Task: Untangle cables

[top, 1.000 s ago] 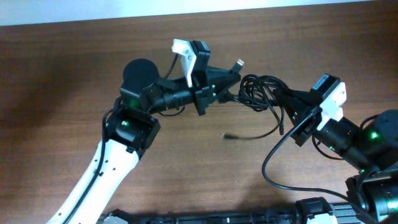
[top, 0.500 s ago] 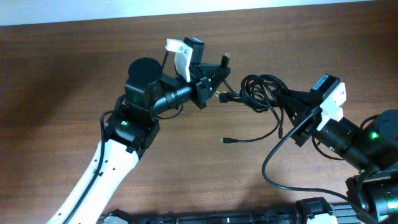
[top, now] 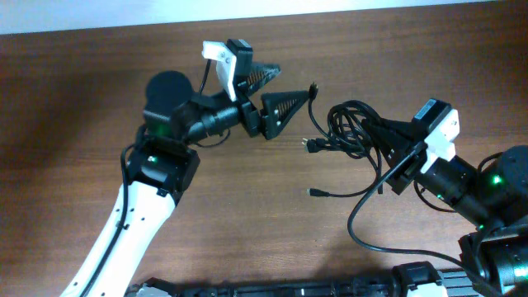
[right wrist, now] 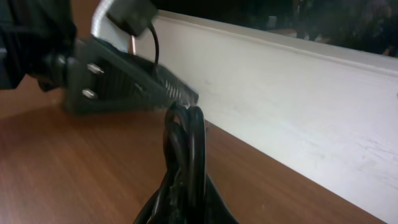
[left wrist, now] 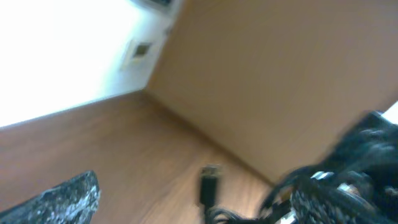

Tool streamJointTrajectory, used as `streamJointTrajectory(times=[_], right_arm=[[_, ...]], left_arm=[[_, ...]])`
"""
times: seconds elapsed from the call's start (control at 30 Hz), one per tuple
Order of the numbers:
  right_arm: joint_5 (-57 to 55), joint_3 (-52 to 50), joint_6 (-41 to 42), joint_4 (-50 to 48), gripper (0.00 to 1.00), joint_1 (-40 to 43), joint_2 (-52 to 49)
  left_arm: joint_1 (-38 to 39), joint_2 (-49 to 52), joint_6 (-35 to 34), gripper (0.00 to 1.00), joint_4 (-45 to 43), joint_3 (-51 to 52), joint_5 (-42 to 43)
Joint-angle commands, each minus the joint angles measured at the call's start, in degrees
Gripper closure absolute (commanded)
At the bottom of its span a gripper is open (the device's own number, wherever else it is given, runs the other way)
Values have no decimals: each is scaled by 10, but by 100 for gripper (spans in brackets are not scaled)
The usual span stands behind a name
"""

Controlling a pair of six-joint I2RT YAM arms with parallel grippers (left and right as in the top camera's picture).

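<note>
My left gripper stays open and keeps going toward the cables' free loops until it closes on them, because my right gripper is holding the cable heap's opposite side.
The cables are a bunch of thin black loops right of the table's middle, with plug ends at the upper left, left and lower left. My right gripper is shut on the bunch's right side. In the right wrist view a loop of the cables rises from between its shut fingers. My left gripper stands open just left of the bunch, holding nothing. The left wrist view is blurred: one plug lies between the spread fingers.
A thicker black wire curves from the right arm over the table's front. The left arm's white link crosses the lower left. A white wall runs along the table's far edge.
My left gripper has opened, let go of the cables and pulled back up and to the left. The freed plug ends have slid to the right. The right arm has stayed put.
</note>
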State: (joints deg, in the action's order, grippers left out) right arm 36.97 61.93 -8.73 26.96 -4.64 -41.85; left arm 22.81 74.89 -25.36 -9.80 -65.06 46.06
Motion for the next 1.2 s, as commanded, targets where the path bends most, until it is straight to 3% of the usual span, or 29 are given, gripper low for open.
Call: streamJointTrajectory(times=[0.0, 0.2, 0.4, 0.9, 1.0, 1.17], right_arm=[[-1, 7, 6, -4, 96, 2, 5], [54, 7, 6, -25, 96, 2, 5], [114, 7, 21, -69, 96, 2, 5], [177, 7, 37, -120, 96, 2, 5], [177, 7, 37, -120, 96, 2, 5], [177, 7, 37, -120, 96, 2, 5]], left_arm=[[-9, -7, 37, 1, -48, -5, 155], [-9, -6, 133, 2, -63, -5, 272], [-9, -6, 194, 2, -63, -5, 339], [10, -6, 197, 1, -62, -5, 350], [16, -6, 197, 11, -64, -5, 349], [24, -6, 197, 45, -64, -5, 349]])
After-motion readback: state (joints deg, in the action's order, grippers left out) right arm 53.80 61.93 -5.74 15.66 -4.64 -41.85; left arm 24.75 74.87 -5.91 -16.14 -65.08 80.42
